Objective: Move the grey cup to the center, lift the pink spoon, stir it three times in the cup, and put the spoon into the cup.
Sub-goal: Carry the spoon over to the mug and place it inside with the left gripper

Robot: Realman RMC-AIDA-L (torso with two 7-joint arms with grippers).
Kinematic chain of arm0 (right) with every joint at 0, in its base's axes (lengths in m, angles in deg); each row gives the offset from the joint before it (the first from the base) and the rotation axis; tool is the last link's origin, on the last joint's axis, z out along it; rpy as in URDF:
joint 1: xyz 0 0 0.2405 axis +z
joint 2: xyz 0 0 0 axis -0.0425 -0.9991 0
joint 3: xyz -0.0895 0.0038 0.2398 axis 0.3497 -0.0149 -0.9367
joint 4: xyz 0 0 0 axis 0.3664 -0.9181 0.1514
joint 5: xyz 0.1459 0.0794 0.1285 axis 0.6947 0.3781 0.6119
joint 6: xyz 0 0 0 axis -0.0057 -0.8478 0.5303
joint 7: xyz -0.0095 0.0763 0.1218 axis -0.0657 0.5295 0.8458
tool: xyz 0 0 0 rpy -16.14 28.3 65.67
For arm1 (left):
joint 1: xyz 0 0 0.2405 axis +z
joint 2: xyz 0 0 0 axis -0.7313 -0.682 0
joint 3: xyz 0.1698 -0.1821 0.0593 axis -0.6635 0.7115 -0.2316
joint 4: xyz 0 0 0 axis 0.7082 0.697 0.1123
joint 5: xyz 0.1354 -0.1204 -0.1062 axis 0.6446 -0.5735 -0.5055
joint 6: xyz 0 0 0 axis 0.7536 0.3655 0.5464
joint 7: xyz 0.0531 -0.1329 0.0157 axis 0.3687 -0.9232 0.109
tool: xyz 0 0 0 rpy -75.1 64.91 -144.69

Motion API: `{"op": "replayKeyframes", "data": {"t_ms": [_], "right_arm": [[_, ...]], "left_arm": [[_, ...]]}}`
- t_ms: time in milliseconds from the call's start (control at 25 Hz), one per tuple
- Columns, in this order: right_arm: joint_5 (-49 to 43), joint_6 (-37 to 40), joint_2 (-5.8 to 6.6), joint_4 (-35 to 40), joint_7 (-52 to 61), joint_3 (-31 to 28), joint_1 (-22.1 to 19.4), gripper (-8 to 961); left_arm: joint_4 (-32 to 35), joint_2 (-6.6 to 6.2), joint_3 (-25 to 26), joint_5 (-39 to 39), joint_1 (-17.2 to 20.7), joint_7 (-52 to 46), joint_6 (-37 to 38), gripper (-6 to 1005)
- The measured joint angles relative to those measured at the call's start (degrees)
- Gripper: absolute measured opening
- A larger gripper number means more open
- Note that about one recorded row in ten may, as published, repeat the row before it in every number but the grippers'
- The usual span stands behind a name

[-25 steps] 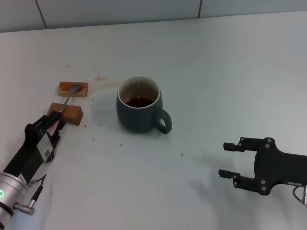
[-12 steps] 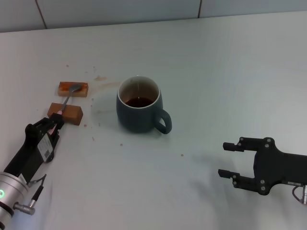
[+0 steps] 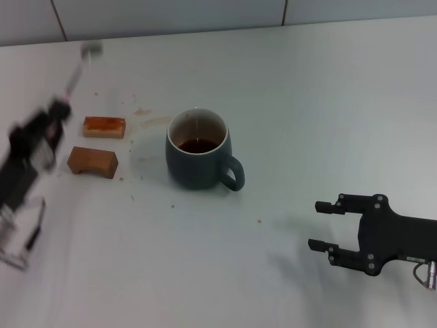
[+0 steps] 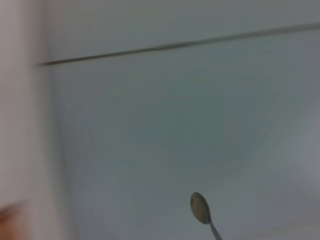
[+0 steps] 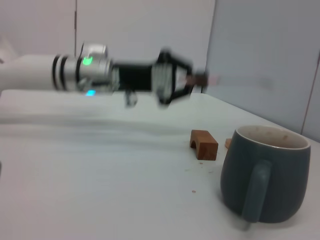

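The pink spoon's bowl (image 3: 91,48) is pointing up toward the wall, so next my left gripper turns the spoon's bowl down over the grey cup's opening (image 3: 198,130) before it stirs.
The grey cup (image 3: 198,158) stands upright at the table's middle, brown liquid inside, handle toward the front right; it also shows in the right wrist view (image 5: 262,175). My left gripper (image 3: 56,111) is raised at the left, shut on the pink spoon (image 3: 74,76), which points up and away with its metal bowl on top. The spoon's bowl shows in the left wrist view (image 4: 200,208). The right wrist view shows the left gripper (image 5: 175,78) holding the spoon (image 5: 215,79) above the table. My right gripper (image 3: 315,225) is open and empty at the front right.
Two brown wooden blocks lie left of the cup, one farther (image 3: 104,126) and one nearer (image 3: 93,161); the nearer block also shows in the right wrist view (image 5: 204,145). Brown stains and crumbs mark the table (image 3: 293,102) around them. A wall rises at the far edge.
My left gripper has lifted the pink spoon off the two wooden blocks and swung it up and back to the left. The cup and right gripper have barely moved.
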Motion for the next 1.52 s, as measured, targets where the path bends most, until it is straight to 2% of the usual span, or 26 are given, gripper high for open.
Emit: {"op": "replayKeyframes", "data": {"t_ms": [40,80,200,320,440,560,640,680,720,800,840,880,1000,1080,1400,1480,1520], "right_arm": [[0.0,-0.2,0.00,0.0,0.0,0.0,0.1,588],[0.0,-0.4,0.00,-0.1,0.0,0.0,0.1,588],[0.0,-0.4,0.00,-0.1,0.0,0.0,0.2,588],[0.6,-0.5,-0.01,-0.1,0.0,0.0,0.2,589],[1.5,-0.7,-0.01,-0.1,0.0,0.0,0.0,589],[2.5,-0.8,-0.01,-0.1,0.0,-0.1,-0.1,589],[2.8,-0.9,-0.04,-0.1,0.0,-0.1,-0.2,589],[2.8,-1.0,-0.09,-0.1,0.3,-0.1,-0.2,589],[2.8,-1.0,-0.09,-0.1,0.3,-0.1,-0.2,589],[2.9,-1.1,-0.15,-0.2,0.6,-0.1,-0.2,589],[2.9,-1.1,-0.17,-0.3,0.7,-0.1,-0.2,589],[3.0,-1.2,-0.20,-0.4,0.8,-0.1,-0.2,589],[3.6,-1.3,-0.20,-0.7,0.8,-0.1,-0.4,589],[4.0,-1.3,-0.20,-0.7,1.0,-0.1,-0.7,589],[4.3,-1.3,-0.18,-1.1,1.5,-0.1,-1.0,589],[4.3,-1.3,-0.18,-1.6,1.5,-0.1,-1.0,589],[4.3,-1.3,-0.18,-1.6,1.5,-0.1,-1.0,589]], "left_arm": [[0.0,0.00,0.0,0.0,0.0,0.0,0.0,137],[6.0,-0.22,-1.4,0.1,-1.9,1.9,5.0,136],[14.0,-0.32,-4.1,0.2,-3.2,2.2,8.4,136],[26.3,-0.75,-9.3,0.9,-4.3,1.7,10.4,135],[39.6,-1.72,-15.2,2.9,-4.6,1.0,10.7,136],[50.9,-2.82,-18.6,7.6,-5.2,0.6,10.6,136],[57.0,-3.03,-19.3,12.2,-5.9,0.3,10.8,137],[62.2,-2.93,-19.4,17.1,-6.6,0.0,11.0,137],[62.2,-2.93,-19.4,17.1,-6.6,0.0,11.0,137],[67.9,-2.41,-20.0,23.8,-7.5,-0.2,11.2,136],[67.9,-2.41,-20.0,23.8,-7.5,-0.2,11.2,135],[72.6,-1.77,-21.2,30.2,-8.3,-0.5,11.2,135],[76.7,-1.26,-22.1,35.2,-8.8,-1.3,11.3,133],[82.4,-0.93,-23.7,40.7,-9.1,-3.0,11.3,133],[91.9,-0.72,-30.6,51.4,-9.2,-7.6,11.0,133],[91.9,-0.72,-30.6,51.4,-9.2,-7.6,11.0,133],[95.0,-0.56,-33.2,54.4,-9.6,-9.2,10.9,133]]}}
